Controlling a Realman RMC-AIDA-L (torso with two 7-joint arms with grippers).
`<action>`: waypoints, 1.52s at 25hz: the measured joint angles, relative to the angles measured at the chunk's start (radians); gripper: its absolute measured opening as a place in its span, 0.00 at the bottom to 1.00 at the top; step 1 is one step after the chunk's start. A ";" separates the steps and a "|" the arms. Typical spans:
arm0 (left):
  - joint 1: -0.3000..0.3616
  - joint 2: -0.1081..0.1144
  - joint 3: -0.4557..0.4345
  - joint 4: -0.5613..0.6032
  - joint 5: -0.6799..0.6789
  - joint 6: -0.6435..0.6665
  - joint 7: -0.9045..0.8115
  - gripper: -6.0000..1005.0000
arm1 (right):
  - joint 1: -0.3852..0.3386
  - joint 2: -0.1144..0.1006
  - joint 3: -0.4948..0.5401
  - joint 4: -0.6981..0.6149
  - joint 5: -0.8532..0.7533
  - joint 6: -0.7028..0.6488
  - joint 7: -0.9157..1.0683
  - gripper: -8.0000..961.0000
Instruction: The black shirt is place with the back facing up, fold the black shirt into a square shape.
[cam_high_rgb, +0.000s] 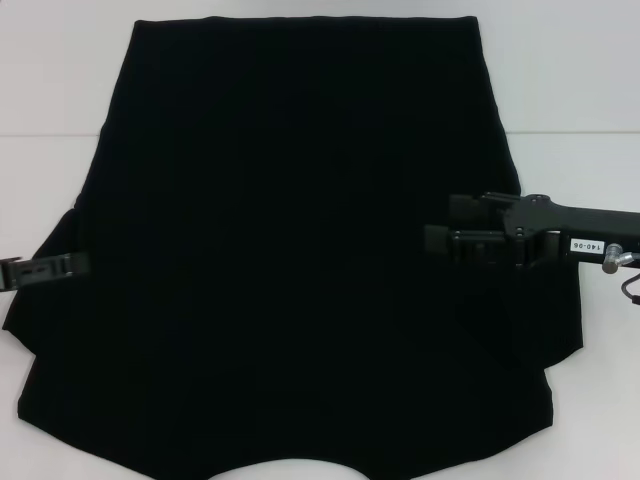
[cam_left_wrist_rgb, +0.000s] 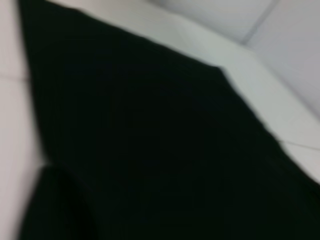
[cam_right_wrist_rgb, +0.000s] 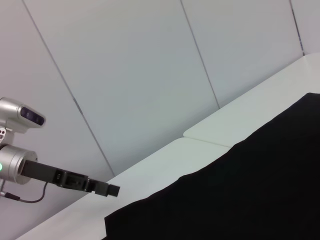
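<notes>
My left gripper should descend next, as the sleeve's outer edge (cam_high_rgb: 14, 318) lies near its fingers, clear of the shirt's body, and continue to that edge (cam_high_rgb: 24, 312) until they close.
The black shirt (cam_high_rgb: 290, 250) lies spread flat on the white table (cam_high_rgb: 60, 80), plain side up with no lettering showing. It fills most of the head view, hem at the far side, sleeves out to both sides nearer me. My left gripper (cam_high_rgb: 82, 263) is at the outer edge of the shirt's left sleeve. My right gripper (cam_high_rgb: 438, 224) reaches in from the right over the right sleeve area, its two fingers apart. The shirt also fills the left wrist view (cam_left_wrist_rgb: 150, 150) and shows in the right wrist view (cam_right_wrist_rgb: 240, 200), where the left gripper (cam_right_wrist_rgb: 116, 190) appears far off.
Bare white tabletop shows to the left, right (cam_high_rgb: 590, 100) and beyond the shirt. Pale wall panels (cam_right_wrist_rgb: 150, 75) stand behind the table. A cable (cam_high_rgb: 630, 290) hangs by the right arm.
</notes>
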 joint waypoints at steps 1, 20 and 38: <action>0.000 0.001 -0.001 0.013 0.020 -0.009 -0.025 0.94 | 0.000 0.001 0.001 0.000 0.000 0.002 -0.001 0.95; -0.018 0.002 0.017 0.027 0.228 -0.118 -0.215 0.94 | 0.001 -0.005 0.015 -0.003 0.002 0.003 0.003 0.95; -0.029 0.003 0.063 -0.019 0.259 -0.156 -0.221 0.90 | 0.002 -0.008 0.022 -0.003 0.001 0.004 0.004 0.94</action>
